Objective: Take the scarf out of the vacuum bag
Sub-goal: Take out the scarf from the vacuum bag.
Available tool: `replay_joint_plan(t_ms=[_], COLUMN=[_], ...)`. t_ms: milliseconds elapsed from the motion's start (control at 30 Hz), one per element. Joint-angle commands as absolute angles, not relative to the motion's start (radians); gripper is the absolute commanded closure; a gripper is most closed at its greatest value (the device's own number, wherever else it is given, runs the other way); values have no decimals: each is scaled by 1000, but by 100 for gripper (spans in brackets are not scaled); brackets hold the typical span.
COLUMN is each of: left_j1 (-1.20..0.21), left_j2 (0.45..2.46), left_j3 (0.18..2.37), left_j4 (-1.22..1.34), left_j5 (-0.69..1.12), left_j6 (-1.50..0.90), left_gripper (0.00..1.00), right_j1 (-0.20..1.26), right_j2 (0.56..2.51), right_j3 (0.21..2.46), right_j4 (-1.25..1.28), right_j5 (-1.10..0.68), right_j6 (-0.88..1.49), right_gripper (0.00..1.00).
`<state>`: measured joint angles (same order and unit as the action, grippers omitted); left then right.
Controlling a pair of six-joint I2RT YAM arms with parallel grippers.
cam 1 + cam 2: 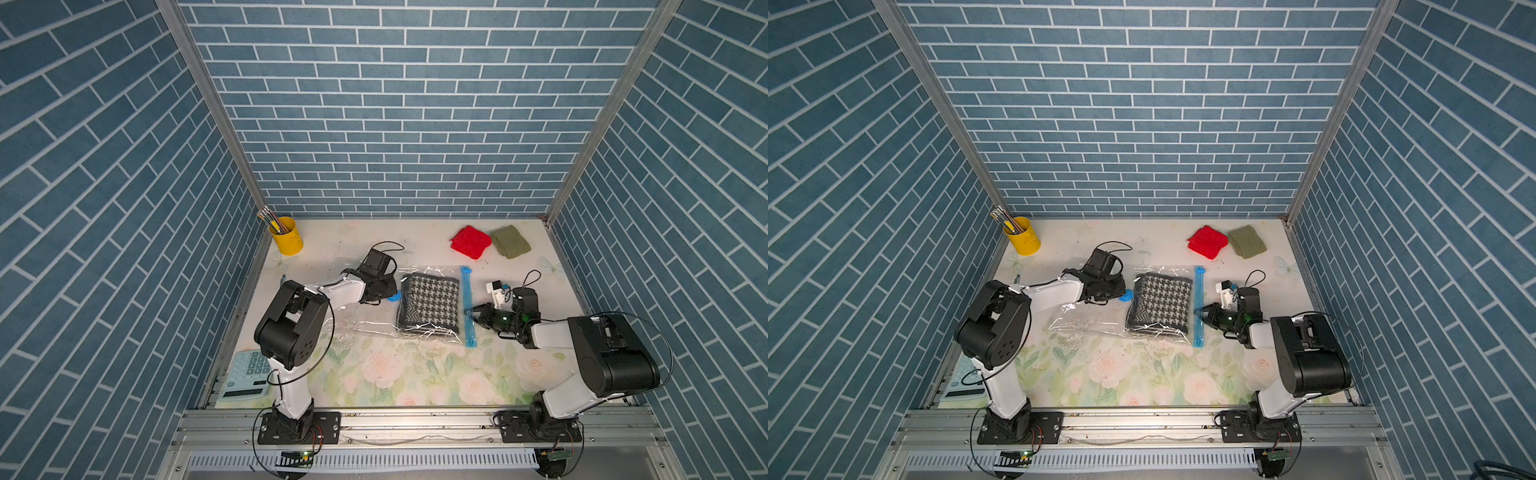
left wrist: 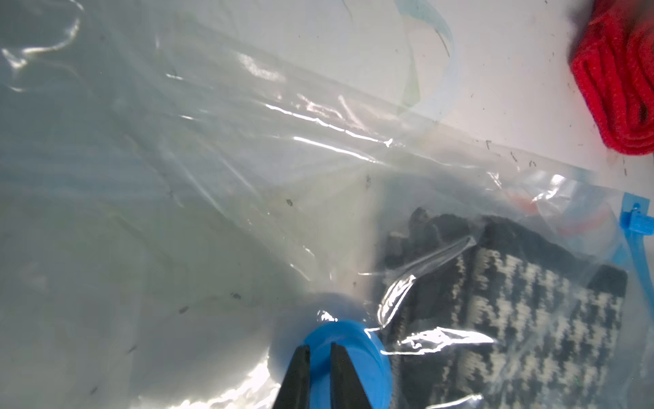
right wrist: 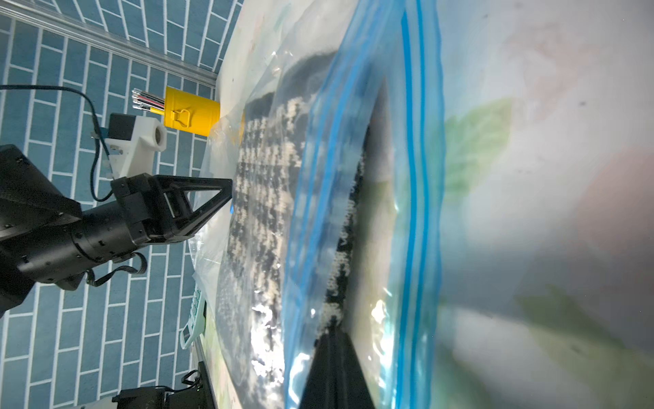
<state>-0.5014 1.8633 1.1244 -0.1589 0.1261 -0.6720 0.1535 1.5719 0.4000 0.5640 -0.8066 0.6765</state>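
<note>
My right gripper should open its fingers wide inside the bag's opening (image 3: 374, 235) before it pulls the scarf out, because the bag's upper zip edge (image 3: 325, 163) lies close over the scarf's edge.
The clear vacuum bag (image 1: 357, 328) (image 1: 1084, 324) lies flat mid-table with the houndstooth scarf (image 1: 430, 303) (image 1: 1163, 305) inside, close to the light-blue zip strip (image 1: 468, 299). My left gripper (image 1: 381, 296) (image 2: 319, 348) is at the bag's round blue valve cap (image 1: 394, 296) (image 2: 354, 357), its jaws nearly together with the cap beneath them. My right gripper (image 1: 471, 314) (image 3: 332, 333) is shut. Its tips sit in the parted mouth between the two zip lips (image 3: 412, 177), against the scarf's edge (image 3: 269, 212). Whether they pinch anything is hidden.
A red knit piece (image 1: 469, 242) and an olive knit piece (image 1: 510, 241) lie at the back right. A yellow cup of pencils (image 1: 286, 237) stands at the back left. A calculator (image 1: 245, 376) lies by the left arm's base. Brick-patterned walls enclose three sides.
</note>
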Motion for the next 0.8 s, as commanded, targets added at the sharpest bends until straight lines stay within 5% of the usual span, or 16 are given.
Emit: replay_joint_plan(t_ms=[0, 333, 767], left_j1=[-504, -503, -504], left_j2=[1857, 1835, 1806], left_j3=[1097, 1039, 1000], left_j4=[-179, -136, -111], left_j5=[146, 161, 169], left_j6=[-672, -683, -700], left_gripper=[88, 81, 80], right_j1=[161, 165, 176], right_j2=[1579, 1663, 1680], right_j3=[399, 417, 445], right_j4=[624, 650, 615], right_j5=[-867, -902, -896], right_j6=[700, 720, 720], right_gripper=[93, 56, 42])
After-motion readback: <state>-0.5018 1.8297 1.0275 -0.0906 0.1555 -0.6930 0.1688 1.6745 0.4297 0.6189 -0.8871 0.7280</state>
